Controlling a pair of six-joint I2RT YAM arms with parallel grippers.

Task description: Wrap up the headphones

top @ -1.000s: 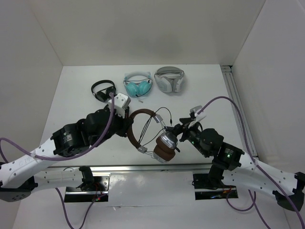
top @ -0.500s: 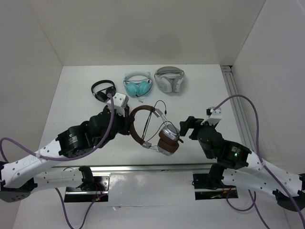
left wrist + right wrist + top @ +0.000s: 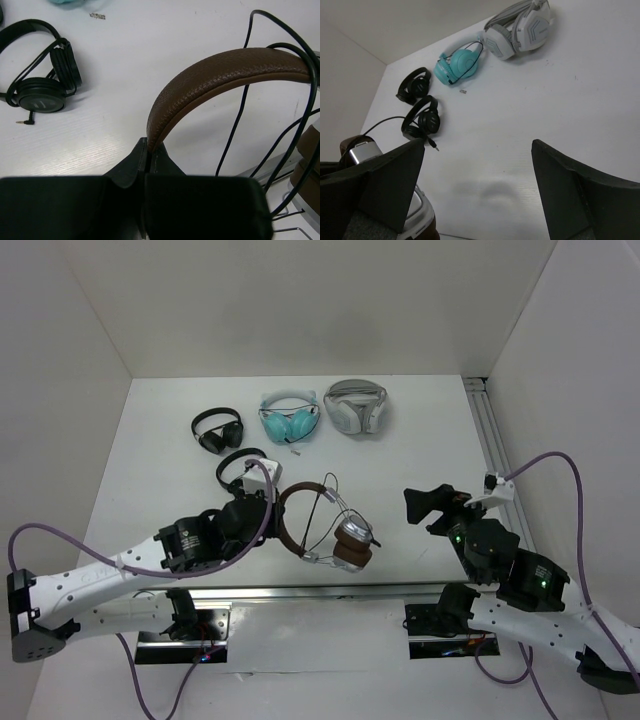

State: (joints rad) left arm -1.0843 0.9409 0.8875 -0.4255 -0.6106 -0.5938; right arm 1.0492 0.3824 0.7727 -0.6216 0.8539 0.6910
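Note:
My left gripper holds the headband (image 3: 286, 533) away from the cable loops, so I should keep bringing the headphones to open table (image 3: 362, 480) until they lie flat, then let go.
The headphones (image 3: 335, 535), with brown headband, brown pads and silver earcups, are held up in the air over the near middle of the table. My left gripper (image 3: 279, 514) is shut on the left side of the headband (image 3: 215, 75), and the pinch shows in the left wrist view at the left gripper (image 3: 148, 150). The thin black cable (image 3: 240, 115) loops over and across the headband. My right gripper (image 3: 428, 504) stands open to the right of the headphones, apart from them. In the right wrist view, only bare table lies at the right gripper (image 3: 477, 145), with a silver earcup (image 3: 364, 150) at the lower left.
Along the back lie small black headphones (image 3: 217, 428), teal headphones (image 3: 290, 418) and white-grey headphones (image 3: 355, 406). A second black pair (image 3: 240, 462) sits just behind my left wrist. A metal rail (image 3: 495, 440) runs along the right edge.
The right gripper has pulled back to the right, away from the earcup it was beside. The left arm sank lower, still holding the headband, uncovering the second black pair.

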